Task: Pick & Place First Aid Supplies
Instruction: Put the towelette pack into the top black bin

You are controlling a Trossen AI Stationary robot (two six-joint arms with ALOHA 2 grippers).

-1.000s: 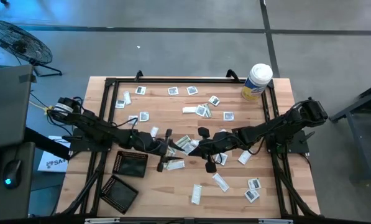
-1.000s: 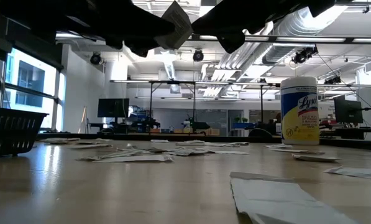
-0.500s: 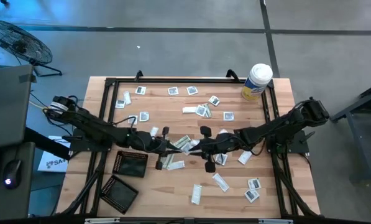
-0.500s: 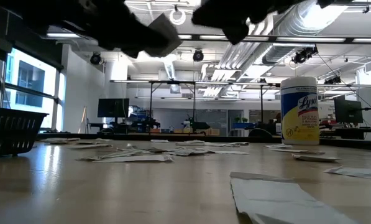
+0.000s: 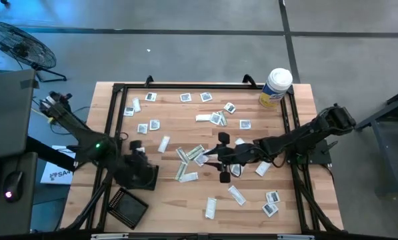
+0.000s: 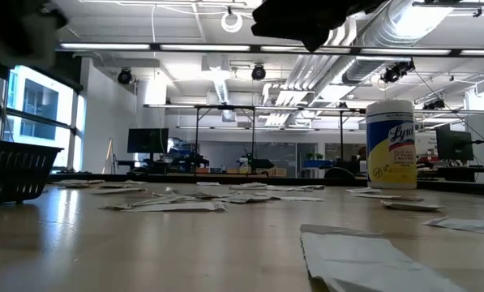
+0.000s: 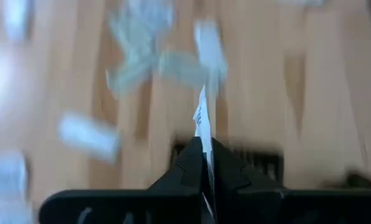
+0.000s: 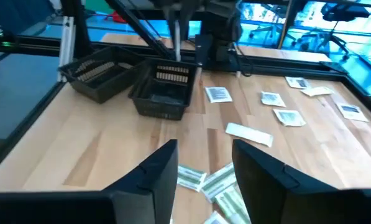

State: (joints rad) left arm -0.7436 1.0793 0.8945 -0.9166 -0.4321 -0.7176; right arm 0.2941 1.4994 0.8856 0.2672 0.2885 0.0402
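The square white packet [image 5: 201,159] is a long way from the black mesh tray [image 8: 165,93], so my right gripper should lift the packet and pass it to my emptied left gripper.
Many small flat first aid packets [image 5: 185,127] lie scattered on the wooden table, with pale green ones [image 5: 192,155] in the middle. My left gripper [image 5: 137,159] hangs over a black mesh tray [image 5: 127,179] at the near left, shut on a thin white packet [image 7: 201,115]. At mid-table my right gripper [image 5: 220,158] stands open above the pale green packets [image 8: 219,180], with nothing between its fingers. My left gripper pinches one end of the thin white packet [image 7: 202,134] between its two fingers. The fingers slant down from above. The packet shows edge-on, sticks out past the fingertips and is lifted clear above the tray.
A second black mesh tray [image 5: 127,205] lies near the front left corner. A white canister with a yellow label [image 5: 275,88] stands at the far right. A black frame [image 5: 185,87] runs around the table.
The packet has passed from my right gripper to my left at mid-table. My left gripper has shut on it and swung toward the table's left edge, to above the tray, tipping downward. My right gripper has opened and stayed in place.
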